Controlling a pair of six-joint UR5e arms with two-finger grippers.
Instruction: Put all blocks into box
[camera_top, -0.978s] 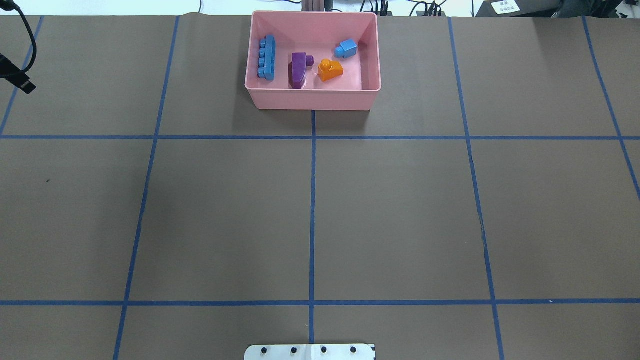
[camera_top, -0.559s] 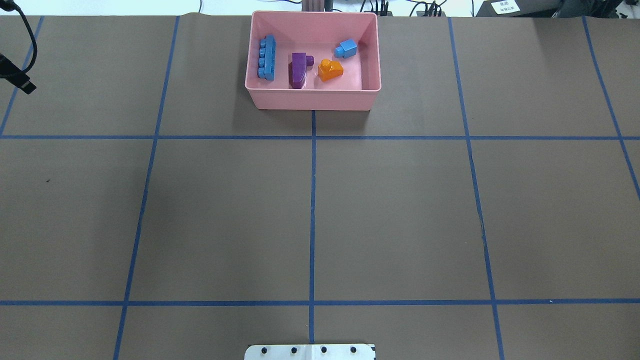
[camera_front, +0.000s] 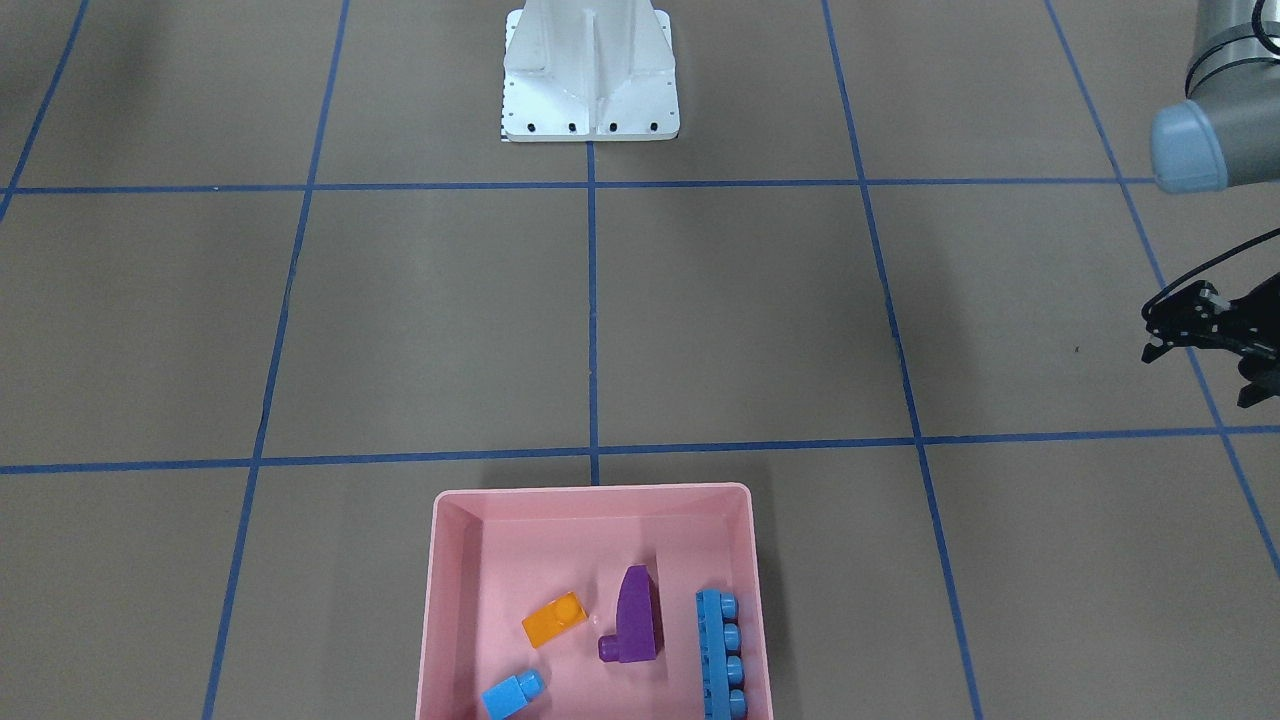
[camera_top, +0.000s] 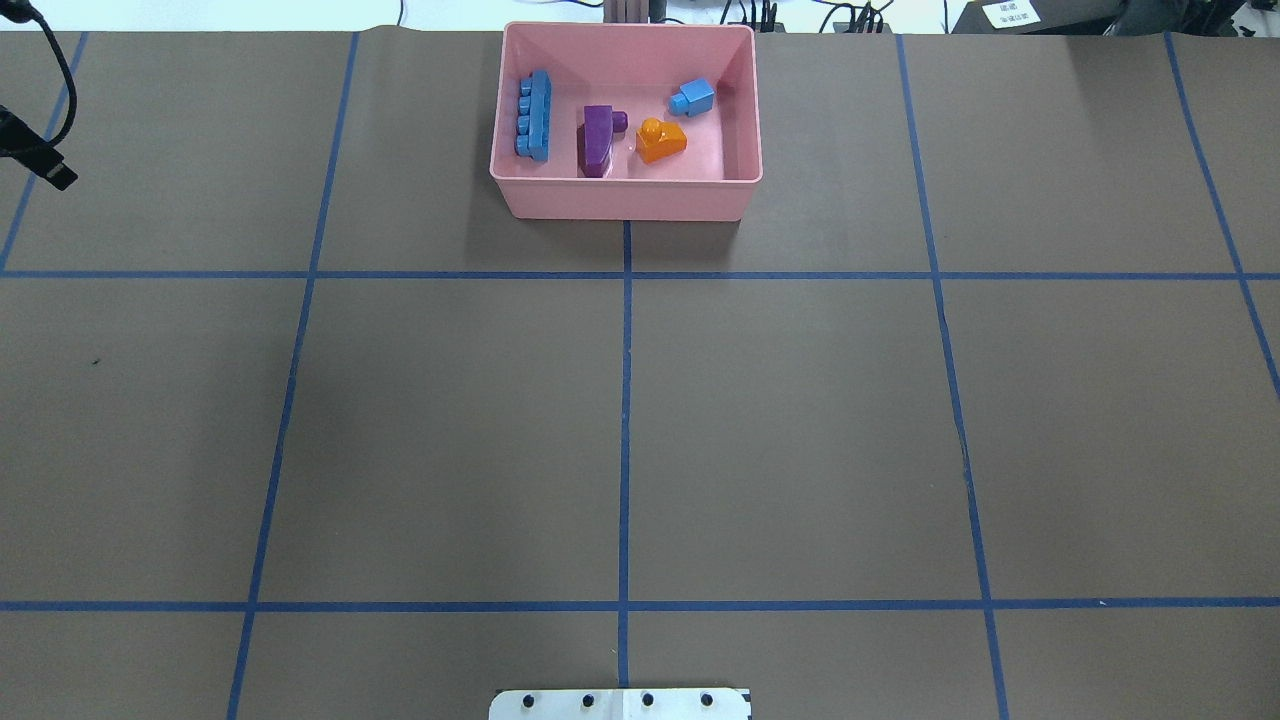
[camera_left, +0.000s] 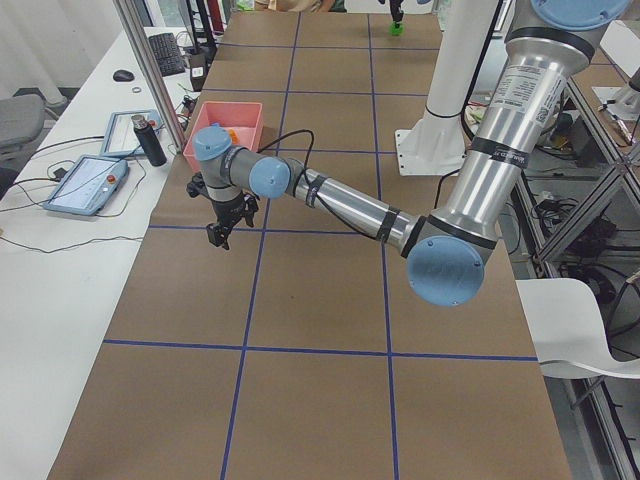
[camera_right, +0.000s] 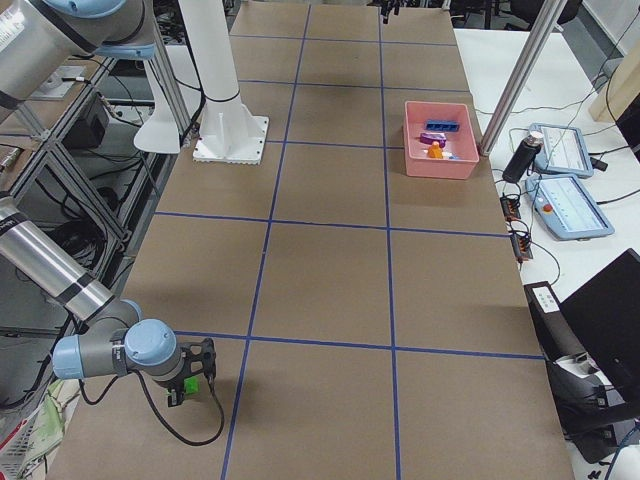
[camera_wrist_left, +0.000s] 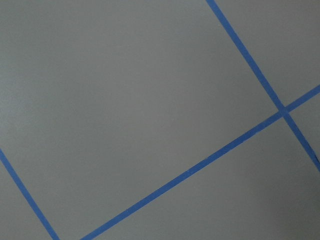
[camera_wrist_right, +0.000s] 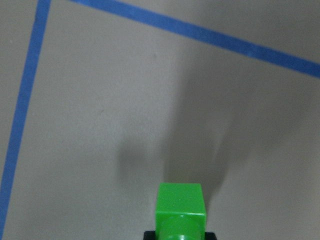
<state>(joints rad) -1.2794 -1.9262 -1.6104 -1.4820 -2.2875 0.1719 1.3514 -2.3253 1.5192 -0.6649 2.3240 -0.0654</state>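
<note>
My right gripper should keep carrying the green block until it hangs beside the orange block, because the green block sits squarely in the gripper and the pink box has room there.
The pink box (camera_top: 625, 200) stands at the table's far edge and also shows in the front view (camera_front: 590, 495). Inside it lie the long blue block (camera_top: 534, 116), the purple block (camera_top: 597, 140), the orange block (camera_top: 661, 141) and the small blue block (camera_top: 694, 97). My right gripper (camera_right: 190, 385) is far from the box, at the table's right end, and is shut on the green block (camera_wrist_right: 180, 210), holding it just above the table. My left gripper (camera_front: 1200, 376) hovers open and empty left of the box, apart from it.
The white robot base (camera_front: 590, 90) stands at the table's near edge. Blue tape lines grid the brown table. A side bench beyond the box carries tablets (camera_right: 560, 150) and a dark bottle (camera_right: 520, 160).
The left gripper's tip at the overhead view's left edge has barely shifted. The box and the four blocks in it have not moved.
</note>
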